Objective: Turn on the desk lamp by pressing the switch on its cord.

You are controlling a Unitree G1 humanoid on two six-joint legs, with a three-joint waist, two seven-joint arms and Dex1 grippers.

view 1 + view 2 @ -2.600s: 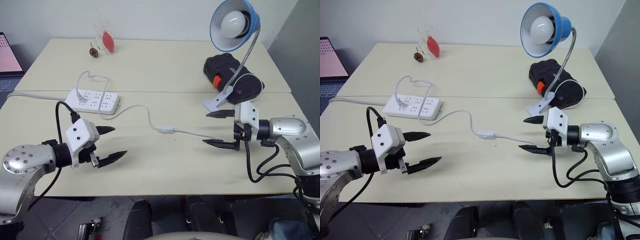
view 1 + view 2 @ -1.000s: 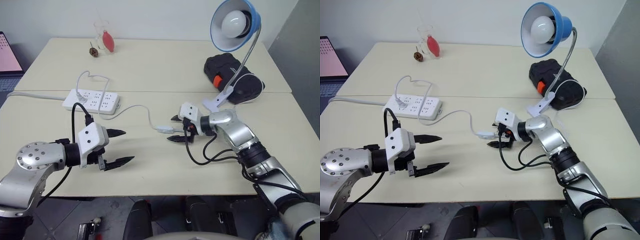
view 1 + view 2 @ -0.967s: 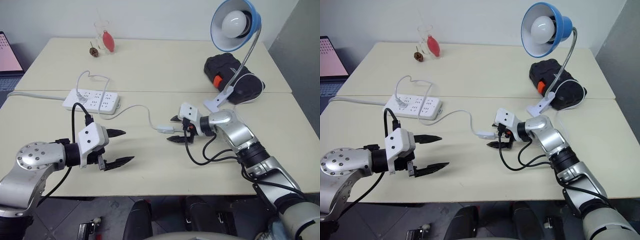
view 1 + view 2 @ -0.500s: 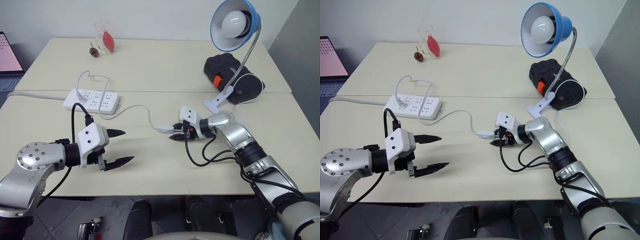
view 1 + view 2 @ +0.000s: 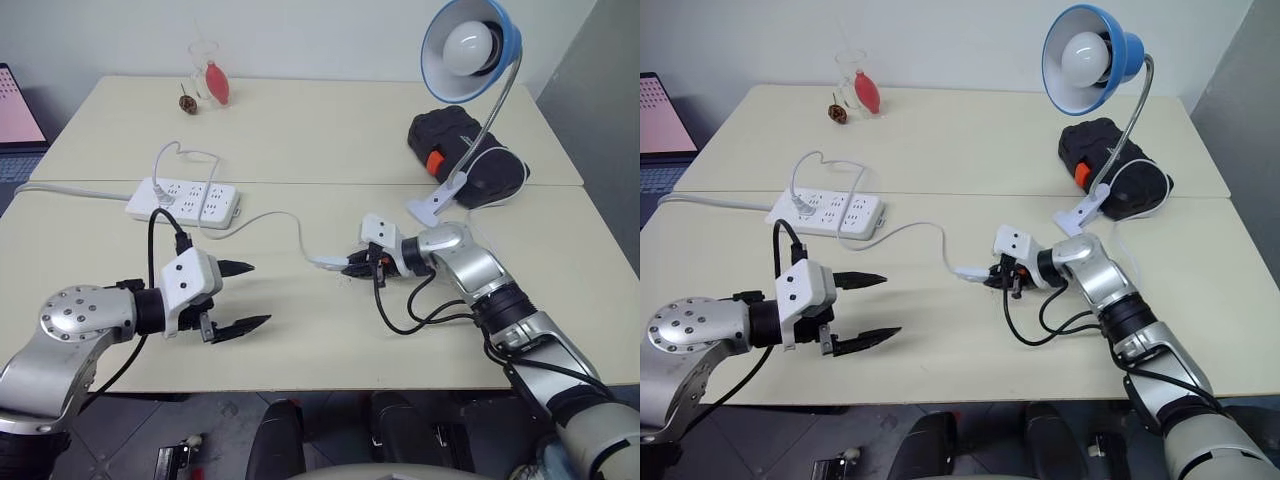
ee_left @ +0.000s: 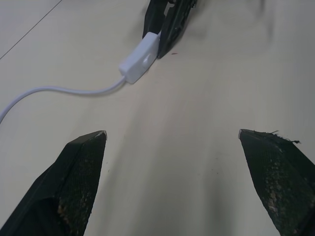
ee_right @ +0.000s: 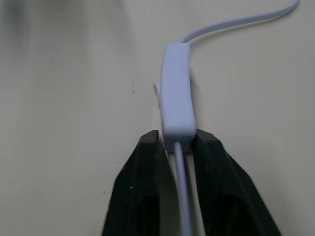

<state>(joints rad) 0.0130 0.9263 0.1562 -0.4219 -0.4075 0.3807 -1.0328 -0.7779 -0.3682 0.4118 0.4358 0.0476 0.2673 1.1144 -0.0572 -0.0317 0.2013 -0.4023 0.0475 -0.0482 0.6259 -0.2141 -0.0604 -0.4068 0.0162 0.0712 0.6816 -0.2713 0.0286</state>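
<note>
Only the switch's very end (image 7: 178, 139) is pinched by my right gripper, which leaves the button free, so it should next lift and hold the switch while my left gripper squeezes the button (image 7: 157, 91).
The desk lamp (image 5: 470, 48), with a blue shade, white bulb and silver gooseneck, stands clipped at the back right of the table. Its thin white cord (image 5: 285, 222) crosses the table to the switch (image 5: 328, 262), a small white oblong lying flat. My right gripper (image 5: 351, 268) is shut on the switch (image 7: 176, 96), its two black fingers (image 7: 147, 187) pinching the end nearest the wrist. My left gripper (image 5: 258, 294) hovers open over bare table to the left of the switch (image 6: 140, 58), nothing between its fingers (image 6: 78, 187).
A white power strip (image 5: 183, 200) with a plug in it lies at the left. A black case with an orange patch (image 5: 460, 140) sits behind the lamp's clip. A glass with a red object (image 5: 208, 75) stands at the far edge. A laptop (image 5: 15, 105) shows at the left.
My right gripper was already at the switch, open around its end, then closed its fingers onto it. The left arm has barely shifted and stays open.
</note>
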